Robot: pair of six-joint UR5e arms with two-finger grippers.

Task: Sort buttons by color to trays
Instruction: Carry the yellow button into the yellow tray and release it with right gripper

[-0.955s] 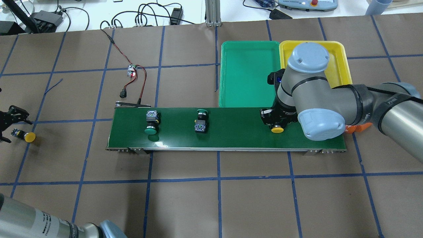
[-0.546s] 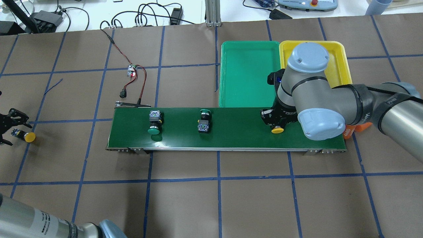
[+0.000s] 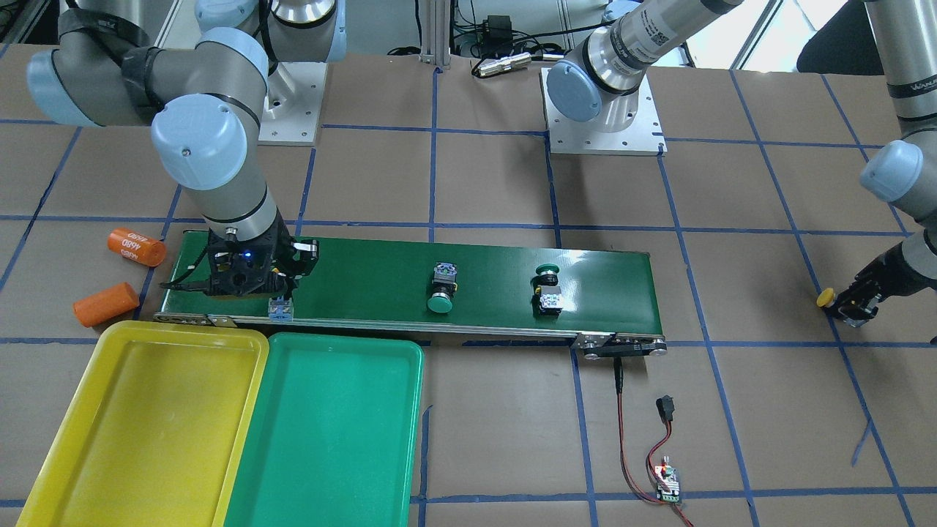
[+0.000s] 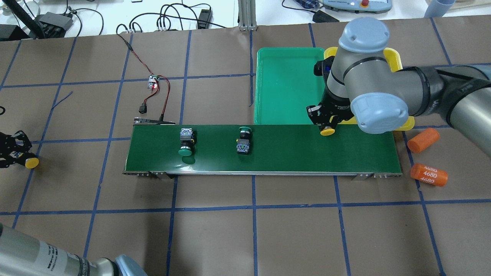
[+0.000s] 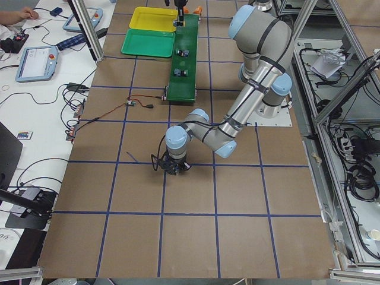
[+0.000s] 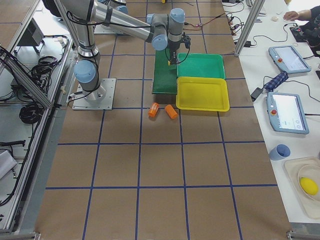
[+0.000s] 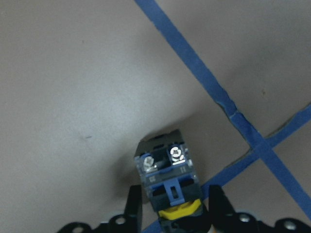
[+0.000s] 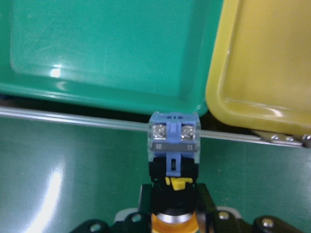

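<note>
Next, my left gripper will close on the yellow button between its fingers and put it down on the conveyor belt's empty end for my right gripper, because the button is far from the yellow tray.
My right gripper [image 4: 326, 123] is shut on a yellow button [image 4: 327, 131] and holds it above the conveyor belt's far edge, close to where the green tray [image 4: 284, 84] meets the yellow tray [image 4: 399, 61]. In the right wrist view its grey-blue block [image 8: 173, 133] points at the trays. Two green buttons [image 4: 185, 143] [image 4: 244, 140] lie on the belt [image 4: 291, 153]. Far left, at table level, my left gripper [image 4: 15, 153] is not yet shut on a second yellow button [image 4: 31, 163]. Its fingers [image 7: 135, 208] flank that button's body [image 7: 167, 174].
Two orange cylinders [image 4: 423, 140] [image 4: 429, 174], one marked 4680, lie off the belt's right end. A small circuit board with red and black wires [image 4: 153, 82] lies beyond the belt's left end. Both trays hold nothing.
My right gripper rose and moved toward the trays with the yellow button, uncovering the orange cylinders. Both green buttons rode right along the belt. My left gripper closed in on its button, which shifted slightly.
</note>
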